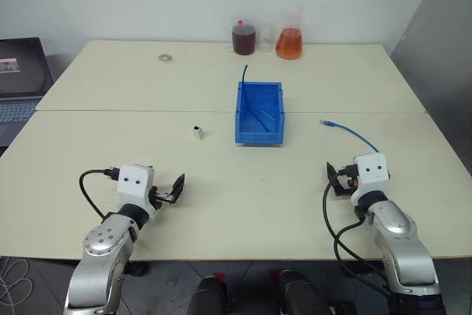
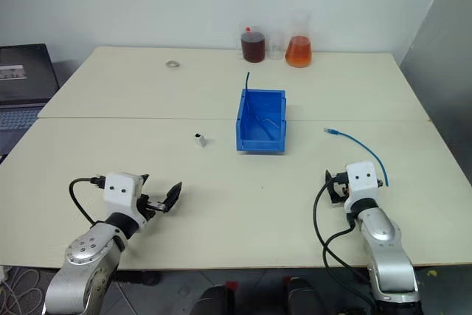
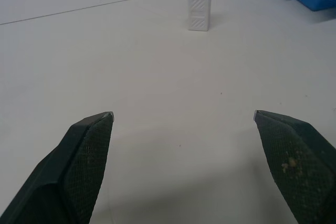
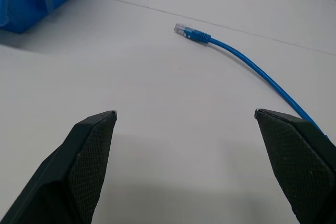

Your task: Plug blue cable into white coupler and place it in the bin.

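Note:
The tail of the blue cable (image 1: 343,126) will stick out in a wide arc when the robot lifts the cable, because the cable lies in a smooth, open curve (image 1: 360,136).
The small white coupler (image 1: 198,132) stands upright on the table left of the bright-blue bin (image 1: 259,113); the left wrist view shows the coupler (image 3: 199,9) ahead of the fingers, dark socket on top. The blue cable (image 1: 352,133) lies on the table right of the bin, its clear plug (image 4: 182,30) pointing toward the bin. My left gripper (image 1: 175,188) hovers open near the front left, well short of the coupler. My right gripper (image 1: 336,179) is open near the front right, the cable (image 4: 252,65) just ahead and partly beside it. Both hold nothing.
A dark thin cable (image 1: 244,73) sticks up from the bin's back corner. Two flasks of dark (image 1: 244,37) and orange liquid (image 1: 290,40) stand at the table's far edge, with a small ring (image 1: 164,57) at far left. A laptop (image 1: 21,79) sits off the table's left.

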You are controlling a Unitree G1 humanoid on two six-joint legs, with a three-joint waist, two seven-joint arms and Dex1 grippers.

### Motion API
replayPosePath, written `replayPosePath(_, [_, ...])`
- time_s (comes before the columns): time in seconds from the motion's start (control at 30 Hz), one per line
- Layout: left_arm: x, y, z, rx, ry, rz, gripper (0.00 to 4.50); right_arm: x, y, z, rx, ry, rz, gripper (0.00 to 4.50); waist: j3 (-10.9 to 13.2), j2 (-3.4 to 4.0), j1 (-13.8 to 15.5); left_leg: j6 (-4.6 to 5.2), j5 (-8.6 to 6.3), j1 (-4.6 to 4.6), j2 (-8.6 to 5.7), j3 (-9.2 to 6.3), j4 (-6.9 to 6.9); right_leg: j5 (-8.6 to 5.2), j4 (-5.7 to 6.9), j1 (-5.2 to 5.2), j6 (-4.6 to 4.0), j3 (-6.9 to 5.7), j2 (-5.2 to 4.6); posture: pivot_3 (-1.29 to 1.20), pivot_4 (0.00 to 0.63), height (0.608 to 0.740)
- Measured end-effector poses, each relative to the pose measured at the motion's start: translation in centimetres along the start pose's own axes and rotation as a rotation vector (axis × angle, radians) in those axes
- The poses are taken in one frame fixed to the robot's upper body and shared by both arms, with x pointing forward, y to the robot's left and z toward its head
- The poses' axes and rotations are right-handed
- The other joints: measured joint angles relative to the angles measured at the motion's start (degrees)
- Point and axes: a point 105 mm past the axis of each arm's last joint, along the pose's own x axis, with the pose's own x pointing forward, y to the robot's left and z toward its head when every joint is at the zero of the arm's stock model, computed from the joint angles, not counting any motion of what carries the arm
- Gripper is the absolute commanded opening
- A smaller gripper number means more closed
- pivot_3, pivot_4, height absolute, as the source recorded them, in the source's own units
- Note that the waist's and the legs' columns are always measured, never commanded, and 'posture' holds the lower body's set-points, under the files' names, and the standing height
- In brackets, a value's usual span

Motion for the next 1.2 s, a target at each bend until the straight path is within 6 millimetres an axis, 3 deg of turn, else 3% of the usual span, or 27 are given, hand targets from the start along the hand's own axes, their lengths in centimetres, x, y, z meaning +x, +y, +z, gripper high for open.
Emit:
replayPosePath(0.23, [0.0,0.1,-0.2,-0.005,0.009,0.022,4.50,-0.4,0.0,0.9,-0.006,-0.034,-0.003,4.48,0.00,0.00,0.01,0.00,0.00,0.00,0.00,0.00,0.00,0.00,0.00,0.00,0.00,0.00,0.00,0.00,0.150,0.740])
replayPosePath(0.73, [0.4,-0.5,0.4,-0.011,-0.007,-0.018,4.50,-0.8,-0.1,0.3,-0.016,-0.010,0.002,4.48,0.00,0.00,0.00,0.00,0.00,0.00,0.00,0.00,0.00,0.00,0.00,0.00,-0.01,0.00,0.00,0.00,0.150,0.740])
replayPosePath(0.97, [0.0,-3.6,2.4,0.003,-0.030,-0.224,4.50,-0.8,-0.9,0.8,-0.050,-0.016,0.022,4.48,0.01,-0.01,-0.01,0.00,0.00,-0.01,0.00,0.00,0.01,-0.01,0.00,0.00,0.02,0.00,0.01,0.00,0.150,0.740])
replayPosePath(1.1, [0.5,-6.3,5.0,0.100,-0.079,-0.439,4.50,1.1,-2.9,3.4,-0.109,-0.063,0.064,4.48,0.01,0.00,-0.07,0.01,0.01,0.06,-0.04,0.04,0.03,0.00,0.03,0.04,0.04,0.02,0.01,0.00,0.150,0.740])
replayPosePath(1.2, [0.6,-8.8,6.7,0.151,-0.122,-0.614,4.50,3.0,-4.2,3.6,-0.141,-0.023,0.163,4.48,0.02,-0.01,-0.08,0.02,0.01,0.05,-0.05,0.04,0.01,0.03,0.02,0.05,-0.02,0.01,0.02,0.00,0.150,0.740])
